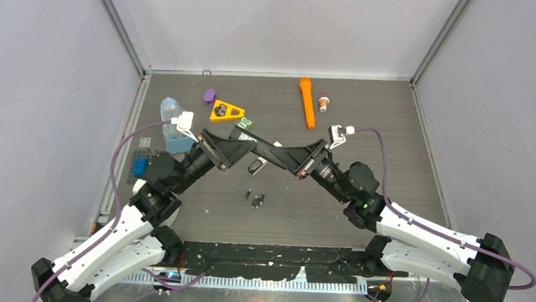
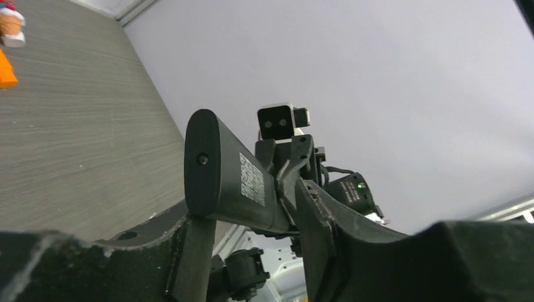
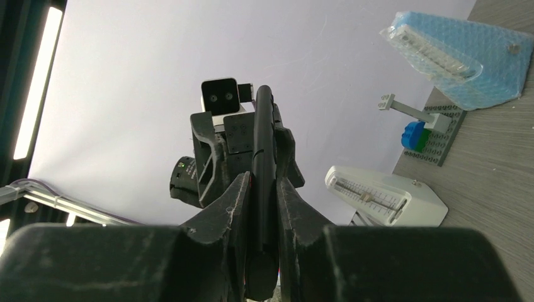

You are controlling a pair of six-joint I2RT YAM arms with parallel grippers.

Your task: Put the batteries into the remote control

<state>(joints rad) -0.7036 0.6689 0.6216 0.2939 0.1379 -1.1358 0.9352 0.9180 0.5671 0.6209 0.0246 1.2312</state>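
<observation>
The robot's left gripper should hold the labelled end (image 2: 250,178) while its right gripper pulls off the battery cover (image 3: 260,166), because the cover is closed on the remote control.
The remote control (image 1: 260,146) is a slim dark bar held above the table's middle between both arms. My right gripper (image 1: 277,153) (image 3: 264,182) is shut on its broad faces, and the remote control (image 3: 263,126) runs straight up out of the jaws. My left gripper (image 1: 246,144) (image 2: 249,207) meets the other end. That rounded, labelled end of the remote control (image 2: 227,176) sits between its open fingers. Four batteries (image 1: 256,200) lie loose on the table just in front of the grippers. A small white piece (image 1: 256,166) lies under the remote.
At the back are an orange bar (image 1: 307,101), a small bottle (image 1: 324,102), a yellow triangle (image 1: 226,111) and a purple piece (image 1: 209,95). On the left stand a blue bubble-wrapped pack (image 1: 173,125) (image 3: 456,56), a brick plate (image 1: 140,165) and a white metronome (image 3: 384,198).
</observation>
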